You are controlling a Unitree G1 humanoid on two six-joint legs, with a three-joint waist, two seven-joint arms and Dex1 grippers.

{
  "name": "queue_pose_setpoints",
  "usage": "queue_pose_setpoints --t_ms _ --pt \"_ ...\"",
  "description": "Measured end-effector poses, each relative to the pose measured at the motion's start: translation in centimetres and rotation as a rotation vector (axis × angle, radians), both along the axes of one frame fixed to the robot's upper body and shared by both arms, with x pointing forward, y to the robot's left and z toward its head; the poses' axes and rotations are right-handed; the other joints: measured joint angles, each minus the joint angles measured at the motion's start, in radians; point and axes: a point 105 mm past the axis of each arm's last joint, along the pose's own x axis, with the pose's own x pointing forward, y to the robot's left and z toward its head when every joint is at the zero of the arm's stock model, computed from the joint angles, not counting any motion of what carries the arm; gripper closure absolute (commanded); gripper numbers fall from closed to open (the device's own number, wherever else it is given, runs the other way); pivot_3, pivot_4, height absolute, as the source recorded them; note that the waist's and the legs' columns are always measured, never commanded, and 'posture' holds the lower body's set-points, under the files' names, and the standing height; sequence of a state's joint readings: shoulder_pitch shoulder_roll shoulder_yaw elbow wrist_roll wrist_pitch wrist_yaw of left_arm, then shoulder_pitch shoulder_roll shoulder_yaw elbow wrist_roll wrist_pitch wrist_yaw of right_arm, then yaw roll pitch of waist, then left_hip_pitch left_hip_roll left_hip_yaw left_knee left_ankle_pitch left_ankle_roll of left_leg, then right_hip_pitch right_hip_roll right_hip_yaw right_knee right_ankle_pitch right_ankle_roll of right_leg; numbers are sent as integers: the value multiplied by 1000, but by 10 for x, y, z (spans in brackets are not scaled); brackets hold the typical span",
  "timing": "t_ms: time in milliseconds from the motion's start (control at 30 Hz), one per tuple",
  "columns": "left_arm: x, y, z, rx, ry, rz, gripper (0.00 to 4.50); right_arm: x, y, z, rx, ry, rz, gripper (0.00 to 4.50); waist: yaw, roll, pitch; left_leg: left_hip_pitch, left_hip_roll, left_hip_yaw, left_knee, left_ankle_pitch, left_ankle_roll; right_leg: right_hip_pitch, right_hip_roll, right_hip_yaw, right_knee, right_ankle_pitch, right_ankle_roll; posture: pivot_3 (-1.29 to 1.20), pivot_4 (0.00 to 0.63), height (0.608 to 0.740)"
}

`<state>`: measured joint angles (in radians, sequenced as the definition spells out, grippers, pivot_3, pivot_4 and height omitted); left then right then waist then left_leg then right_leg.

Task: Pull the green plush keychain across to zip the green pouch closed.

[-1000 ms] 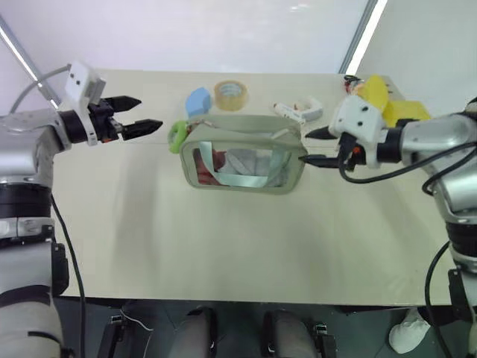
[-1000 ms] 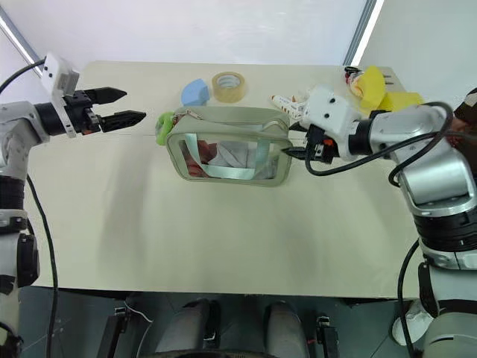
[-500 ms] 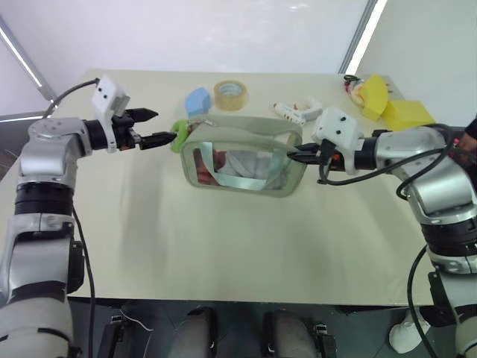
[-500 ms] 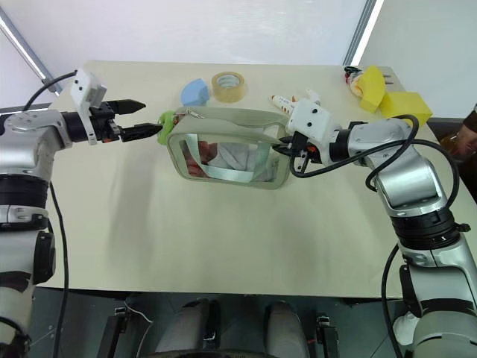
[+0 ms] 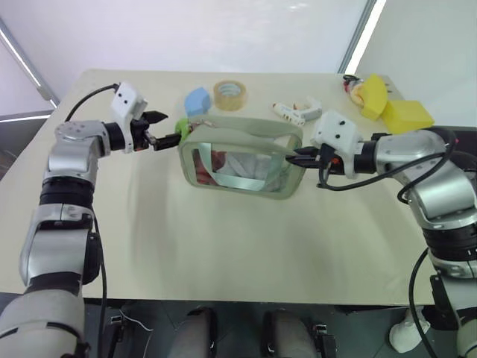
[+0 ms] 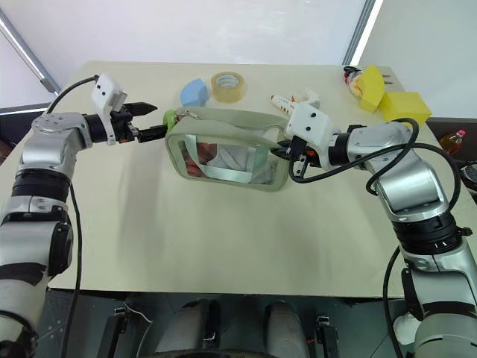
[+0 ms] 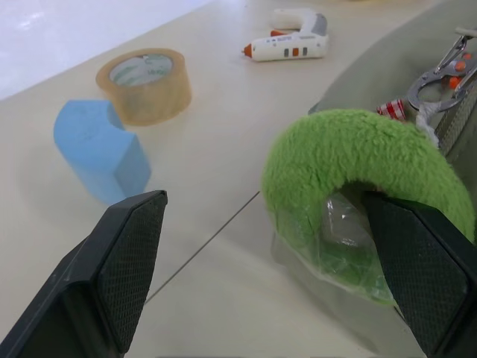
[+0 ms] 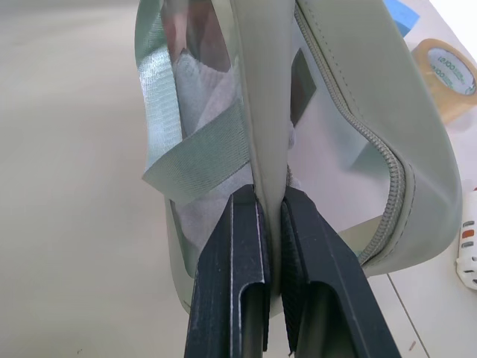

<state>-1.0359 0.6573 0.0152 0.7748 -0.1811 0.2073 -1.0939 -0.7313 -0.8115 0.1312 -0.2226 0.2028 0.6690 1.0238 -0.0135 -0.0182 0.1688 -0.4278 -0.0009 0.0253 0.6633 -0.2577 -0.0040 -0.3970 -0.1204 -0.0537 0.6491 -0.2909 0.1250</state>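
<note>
The plush keychain [image 5: 183, 127] is hanging past the pouch's end, far from my right gripper. Next, my left gripper puts it on the pouch's top [image 5: 232, 125] and pinches that end of the pouch.
The green pouch [image 5: 238, 160] lies mid-table, its clear window showing red and white contents and its zipper [image 8: 387, 160] running along the top edge. At its left end sits the green plush keychain [image 7: 358, 153], curled and fastened by a metal clip [image 7: 440, 78]. My left gripper [image 6: 155, 121] is open, a finger on each side of the plush, which lies close to one finger [image 7: 417, 276]. My right gripper [image 8: 270, 201] is shut on the seam at the pouch's right end [image 6: 283, 147].
Behind the pouch lie a light-blue wedge [image 5: 197, 101], a roll of tape [image 5: 230, 94] and a white glue-gun-like tool [image 5: 297, 110]. Yellow blocks [image 5: 387, 101] sit at the far right corner. A bottle [image 6: 451, 140] stands beyond the table's right edge.
My left gripper has moved right, from well clear of the pouch to straddling the plush, still open. My right gripper has closed on the pouch's right end.
</note>
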Motion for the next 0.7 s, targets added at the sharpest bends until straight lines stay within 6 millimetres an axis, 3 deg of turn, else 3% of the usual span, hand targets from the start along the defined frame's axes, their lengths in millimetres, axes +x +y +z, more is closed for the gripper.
queue_pose_setpoints --t_ms 100,267,400,500,700 --pt "0 -1 -2 11 -2 -11 1766 0 0 0 0 0 -1 4500 0 0 0 0 0 0 0 0 0 0 0 0 0 0 0 0 150 740" --pt "4 2 -15 9 28 19 4404 0 0 0 -1 -2 0 4500 0 0 0 0 0 0 0 0 0 0 0 0 0 0 0 0 150 740" --pt "3 -3 -11 -21 49 -8 4461 0 -1 0 -6 -4 -3 4500 0 0 0 0 0 0 0 0 0 0 0 0 0 0 0 0 150 740" --pt "4 -10 13 -97 43 -35 4461 1 -3 1 -2 -11 -11 4500 0 0 0 0 0 0 0 0 0 0 0 0 0 0 0 0 150 740" --pt "-21 -42 52 -177 28 -254 4461 4 -3 0 5 -19 -13 4500 -1 0 0 0 0 -1 0 0 0 0 0 0 0 0 0 0 150 740"
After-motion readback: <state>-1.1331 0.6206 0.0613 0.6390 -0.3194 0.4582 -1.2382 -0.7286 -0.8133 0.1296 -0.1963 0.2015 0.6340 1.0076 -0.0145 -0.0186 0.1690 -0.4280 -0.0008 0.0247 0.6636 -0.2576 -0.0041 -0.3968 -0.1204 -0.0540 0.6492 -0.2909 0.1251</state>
